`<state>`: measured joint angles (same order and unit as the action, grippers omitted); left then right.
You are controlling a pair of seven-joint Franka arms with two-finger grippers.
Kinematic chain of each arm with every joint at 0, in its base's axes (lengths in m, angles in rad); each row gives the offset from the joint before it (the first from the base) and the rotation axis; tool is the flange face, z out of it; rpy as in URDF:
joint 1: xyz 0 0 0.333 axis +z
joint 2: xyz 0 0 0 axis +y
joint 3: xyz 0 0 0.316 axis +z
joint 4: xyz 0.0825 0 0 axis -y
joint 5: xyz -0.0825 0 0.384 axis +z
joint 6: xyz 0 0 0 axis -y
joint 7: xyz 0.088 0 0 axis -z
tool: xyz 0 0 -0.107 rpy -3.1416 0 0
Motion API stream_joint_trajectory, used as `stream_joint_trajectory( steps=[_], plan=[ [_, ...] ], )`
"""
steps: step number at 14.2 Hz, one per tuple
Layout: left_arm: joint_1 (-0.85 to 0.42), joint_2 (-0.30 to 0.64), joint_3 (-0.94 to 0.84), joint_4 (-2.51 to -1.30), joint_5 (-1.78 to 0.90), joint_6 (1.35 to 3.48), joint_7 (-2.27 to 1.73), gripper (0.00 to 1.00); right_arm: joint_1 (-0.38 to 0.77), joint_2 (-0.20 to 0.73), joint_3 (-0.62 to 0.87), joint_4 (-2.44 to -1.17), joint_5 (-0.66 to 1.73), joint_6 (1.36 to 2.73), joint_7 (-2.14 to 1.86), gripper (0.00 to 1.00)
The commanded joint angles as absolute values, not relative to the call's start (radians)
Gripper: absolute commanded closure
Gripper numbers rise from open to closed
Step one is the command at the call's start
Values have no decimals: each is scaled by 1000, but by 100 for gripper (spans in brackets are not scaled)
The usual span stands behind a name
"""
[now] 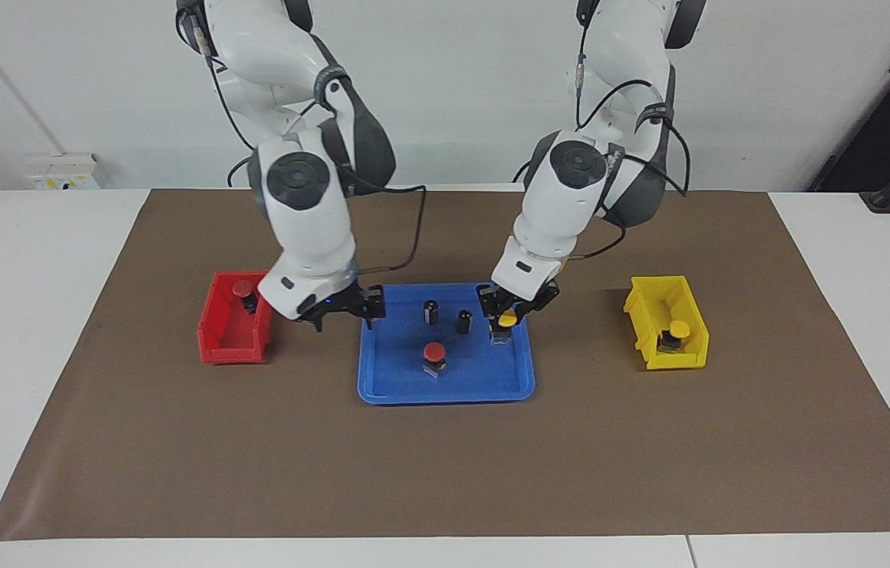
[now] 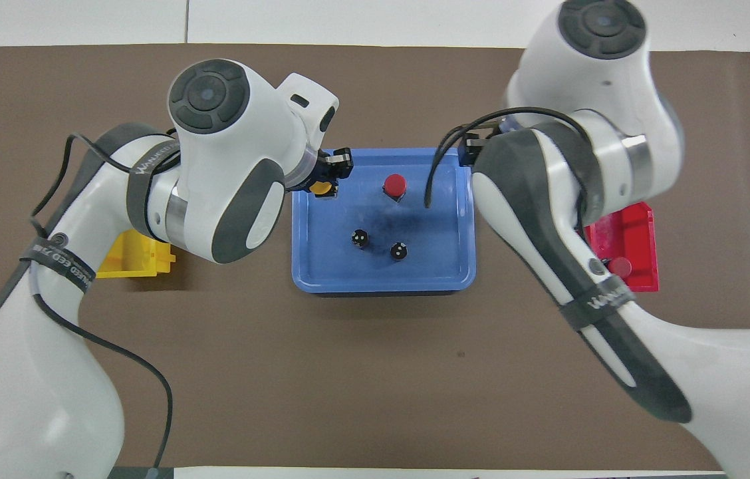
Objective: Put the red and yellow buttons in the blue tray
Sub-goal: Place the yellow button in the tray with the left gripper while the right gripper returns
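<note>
The free red button [image 2: 394,187] is standing on its dark base, so the second red button [image 2: 618,267] should stay upright when I set it in the blue tray.
The blue tray [image 1: 401,367] lies mid-table, also in the overhead view [image 2: 381,276]. One red button [image 1: 434,353] stands free in it [image 2: 395,183]. My left gripper [image 1: 505,318] is shut on a yellow button [image 1: 506,320] and holds it raised over the tray's end toward the left arm [image 2: 317,188]. My right gripper [image 1: 344,310] is open and empty, raised over the tray's edge beside the red bin. A second red button [image 1: 242,289] is in the red bin [image 1: 230,335]. A second yellow button [image 1: 678,328] is in the yellow bin [image 1: 654,304].
Two dark capless cylinders [image 1: 431,311] [image 1: 464,320] stand in the tray, nearer the robots than the red button. The red bin sits toward the right arm's end, the yellow bin toward the left arm's end. Brown paper [image 1: 445,473] covers the table.
</note>
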<state>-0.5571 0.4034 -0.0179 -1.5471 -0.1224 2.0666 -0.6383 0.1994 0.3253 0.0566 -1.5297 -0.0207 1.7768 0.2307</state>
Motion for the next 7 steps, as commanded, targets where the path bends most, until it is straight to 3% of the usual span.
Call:
stream_joint_trajectory(
  steps=[1, 3, 7],
  plan=[
    [-595, 517, -2, -1445, -133, 2098, -686, 98, 112, 137, 74, -1846, -14, 1873, 154, 21],
    [-598, 538, 2, -1436, -132, 2102, -689, 98, 16, 106, 74, -1928, 11, 1902, 85, 21],
    [-601, 578, 5, -1437, -117, 2132, -689, 98, -52, 57, 72, -2066, 12, 1993, 11, 27]
  ],
)
